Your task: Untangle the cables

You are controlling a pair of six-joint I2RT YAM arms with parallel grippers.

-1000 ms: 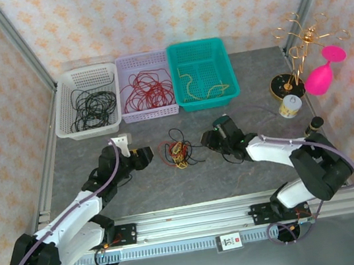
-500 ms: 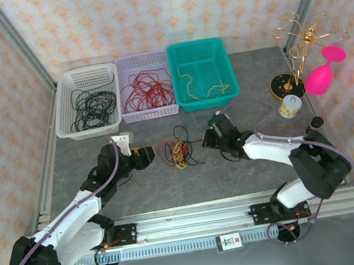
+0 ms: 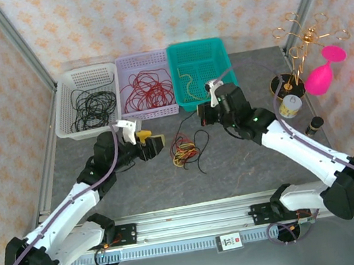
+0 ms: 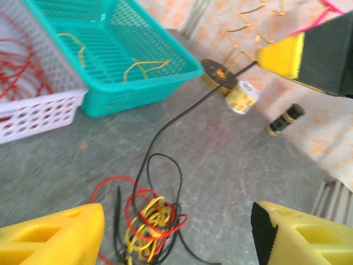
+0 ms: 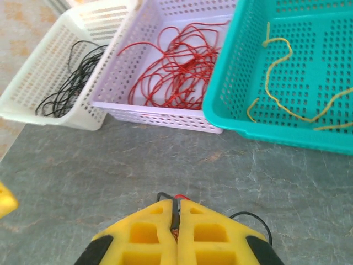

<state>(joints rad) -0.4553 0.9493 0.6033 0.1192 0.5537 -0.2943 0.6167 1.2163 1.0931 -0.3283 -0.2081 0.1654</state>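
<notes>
My right gripper is holding the cable's end [image 4: 251, 67] and should keep holding it until my open left gripper, which the black cable's raised stretch [image 4: 185, 114] faces, closes on that stretch.
The tangle of cables [image 3: 184, 151], thin black, red and yellow loops, lies on the grey table between the arms. My right gripper [image 3: 203, 116] is raised above and right of it, shut on the end of one black cable [image 5: 175, 212]. That black cable [image 4: 182, 113] runs in a slack curve from the tangle [image 4: 144, 221] up to the right gripper's yellow finger [image 4: 281, 55]. My left gripper [image 3: 153, 141] stands open just left of the tangle. In the left wrist view the left gripper [image 4: 176, 237] has its wide-apart fingers short of the tangle, touching nothing.
Three baskets line the back: a white basket [image 3: 68, 115] with black cables, a lavender basket [image 3: 128, 116] with red ones, a teal basket [image 3: 228, 71] with yellow ones. A gold wire stand [image 3: 297, 44], pink glass [image 3: 322, 77], small can [image 3: 289, 106] and dark bottle [image 3: 314, 125] are at the right.
My right gripper has risen and moved back toward the teal basket, drawing a black cable out of the tangle. The left gripper has slid right, closer to the tangle.
</notes>
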